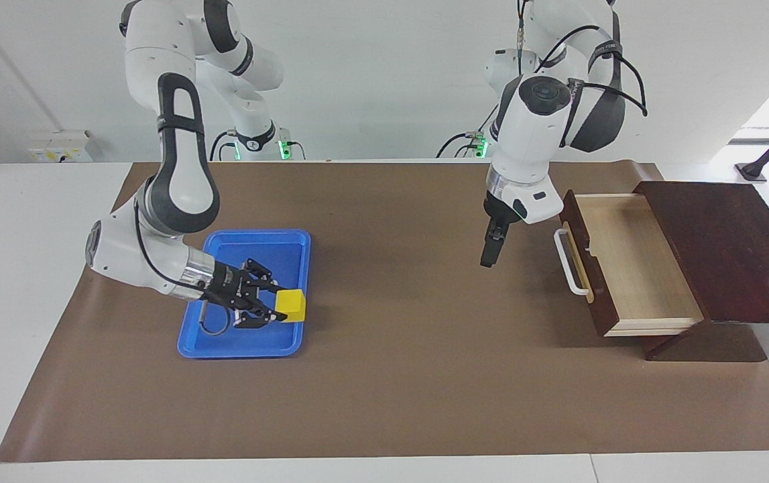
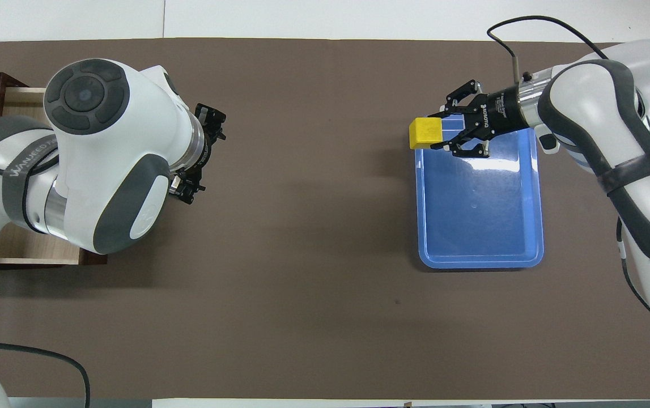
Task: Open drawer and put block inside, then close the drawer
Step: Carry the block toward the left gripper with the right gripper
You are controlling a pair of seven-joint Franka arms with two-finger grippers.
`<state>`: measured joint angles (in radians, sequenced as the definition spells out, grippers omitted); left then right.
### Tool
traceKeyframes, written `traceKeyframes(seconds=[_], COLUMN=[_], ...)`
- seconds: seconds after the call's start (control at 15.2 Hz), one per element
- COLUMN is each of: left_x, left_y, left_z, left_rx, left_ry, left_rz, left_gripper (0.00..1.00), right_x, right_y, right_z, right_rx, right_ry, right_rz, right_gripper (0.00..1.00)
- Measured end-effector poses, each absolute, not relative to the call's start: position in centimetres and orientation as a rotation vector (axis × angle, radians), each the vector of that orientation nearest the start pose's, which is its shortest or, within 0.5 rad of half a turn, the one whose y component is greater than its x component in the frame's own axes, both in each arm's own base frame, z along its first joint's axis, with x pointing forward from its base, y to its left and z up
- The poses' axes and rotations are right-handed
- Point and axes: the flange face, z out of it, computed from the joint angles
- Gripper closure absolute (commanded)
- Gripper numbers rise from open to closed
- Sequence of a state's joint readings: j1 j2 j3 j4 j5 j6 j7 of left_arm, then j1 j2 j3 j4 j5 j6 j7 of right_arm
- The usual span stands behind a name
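The drawer's pale side (image 2: 24,95) comes straight out of the dark cabinet, so the drawer will slide straight back in, with that side hidden, when the robot pushes it.
The drawer (image 1: 585,268) stands pulled out of its dark wooden cabinet (image 1: 726,248) at the left arm's end of the table. Its pale interior (image 1: 632,261) holds nothing and its white bar handle (image 1: 568,261) faces the table's middle. My right gripper (image 1: 282,306) is shut on the yellow block (image 1: 291,305) and holds it over the corner of the blue tray (image 1: 243,345). It also shows in the overhead view (image 2: 437,134) with the block (image 2: 425,133). My left gripper (image 1: 488,258) hangs over the mat beside the handle, apart from it.
The blue tray (image 2: 480,226) lies on the brown mat (image 1: 397,376) toward the right arm's end, with nothing lying in it. In the overhead view the left arm (image 2: 103,153) hides most of the drawer (image 2: 18,96).
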<state>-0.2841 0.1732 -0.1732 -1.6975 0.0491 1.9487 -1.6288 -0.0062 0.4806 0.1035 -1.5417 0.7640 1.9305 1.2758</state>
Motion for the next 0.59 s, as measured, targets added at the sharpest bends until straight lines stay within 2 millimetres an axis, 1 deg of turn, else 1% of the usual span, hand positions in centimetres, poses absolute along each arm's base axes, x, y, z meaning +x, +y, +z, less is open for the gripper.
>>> traceKeyframes(seconds=[0.13, 0.26, 0.33, 0.46, 0.59], left_x=[56.5, 57.1, 57.6, 58.4, 59.0], left_y=[-26.6, -26.4, -26.4, -26.7, -27.5], left_z=[50.2, 51.0, 51.3, 51.0, 50.2], left_rx=[-2.612, -2.556, -2.533, -2.508, -2.464], left_ry=[-1.893, -2.015, -2.052, -2.08, -2.127], left_rz=[-0.053, -0.018, -0.009, 0.008, 0.032], left_gripper=[0.0, 0.0, 0.0, 0.0, 0.0], right_x=[67.4, 66.3, 65.9, 65.2, 64.8], right_y=[16.2, 21.1, 23.1, 25.7, 27.1], right_z=[41.5, 42.8, 43.0, 43.2, 43.2], right_rx=[-1.863, -1.864, -1.858, -1.85, -1.85], right_ry=[1.71, 1.716, 1.725, 1.737, 1.742], right_rz=[0.721, 0.714, 0.711, 0.706, 0.711], right_gripper=[1.0, 1.0, 1.0, 1.0, 1.0])
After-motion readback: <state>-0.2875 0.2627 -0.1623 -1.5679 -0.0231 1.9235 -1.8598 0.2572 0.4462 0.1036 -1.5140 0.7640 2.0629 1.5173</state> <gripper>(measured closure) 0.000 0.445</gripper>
